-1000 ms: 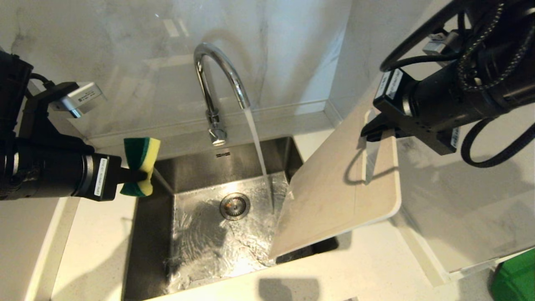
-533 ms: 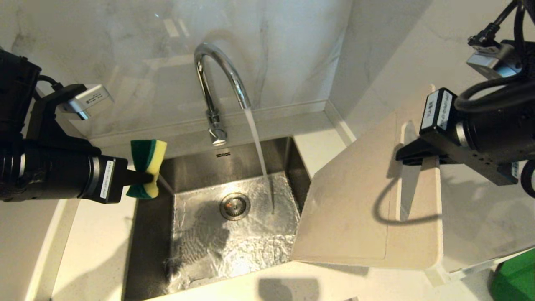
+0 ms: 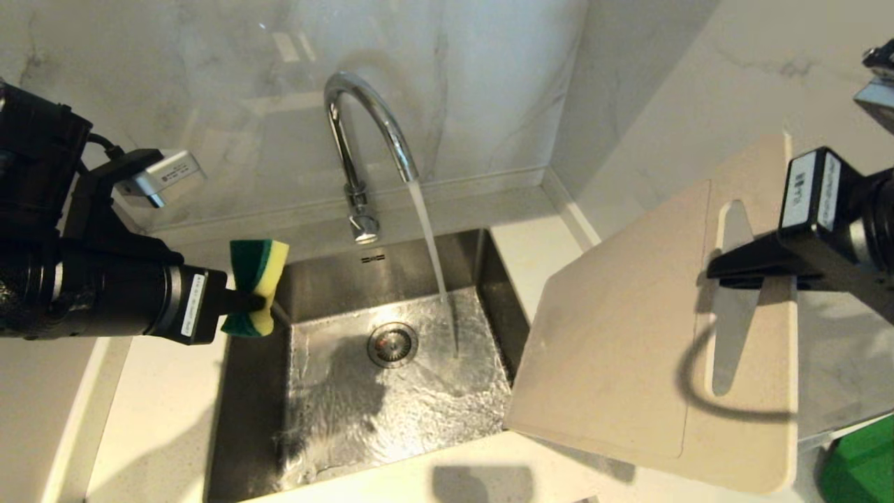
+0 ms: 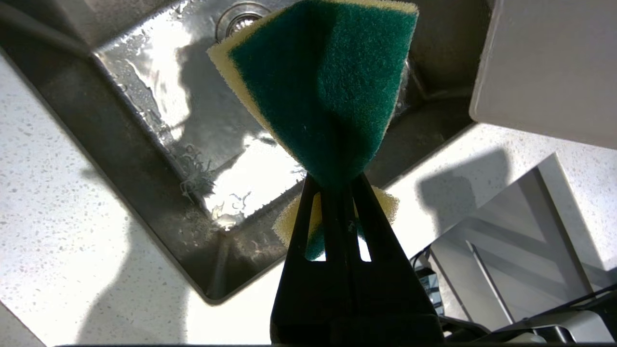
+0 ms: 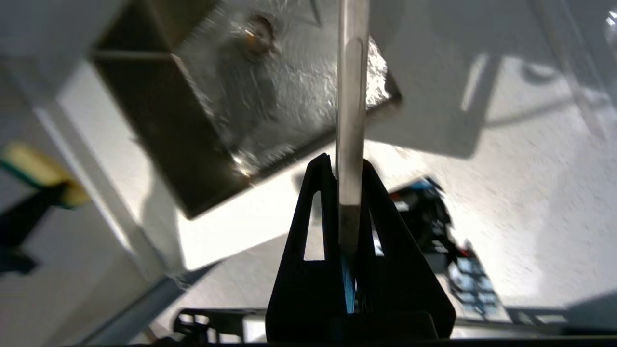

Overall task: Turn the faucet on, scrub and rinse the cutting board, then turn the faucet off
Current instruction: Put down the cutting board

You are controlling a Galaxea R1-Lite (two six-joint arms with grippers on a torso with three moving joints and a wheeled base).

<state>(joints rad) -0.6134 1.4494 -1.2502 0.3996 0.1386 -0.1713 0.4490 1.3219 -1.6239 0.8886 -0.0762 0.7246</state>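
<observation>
The cream cutting board's upper corner (image 3: 782, 146) crowds the marble wall, so my right gripper should pull the board back and swing it toward the sink's near rim (image 3: 411, 457).
The chrome faucet (image 3: 363, 140) stands behind the sink, water running from its spout into the basin. The cream cutting board (image 3: 628, 349) hangs in the air right of the sink, above the counter. My right gripper (image 3: 716, 272) is shut on the board's edge by the slot handle; in the right wrist view the board (image 5: 351, 96) runs edge-on between the jaws of that gripper (image 5: 348, 166). My left gripper (image 3: 260, 302) is at the sink's left rim, shut on a green-and-yellow sponge (image 3: 257, 286). The sponge (image 4: 328, 86) is pinched at its middle in the left gripper (image 4: 335, 180).
The steel sink (image 3: 237, 391) holds a wet floor and a round drain (image 3: 392, 344). Marble walls rise close behind and to the right. White countertop (image 3: 160, 419) surrounds the basin. A green object (image 3: 862, 464) sits at the lower right corner.
My right gripper has carried the cutting board right and out of the sink, away from the water stream. My left gripper with the sponge has edged slightly right and lower.
</observation>
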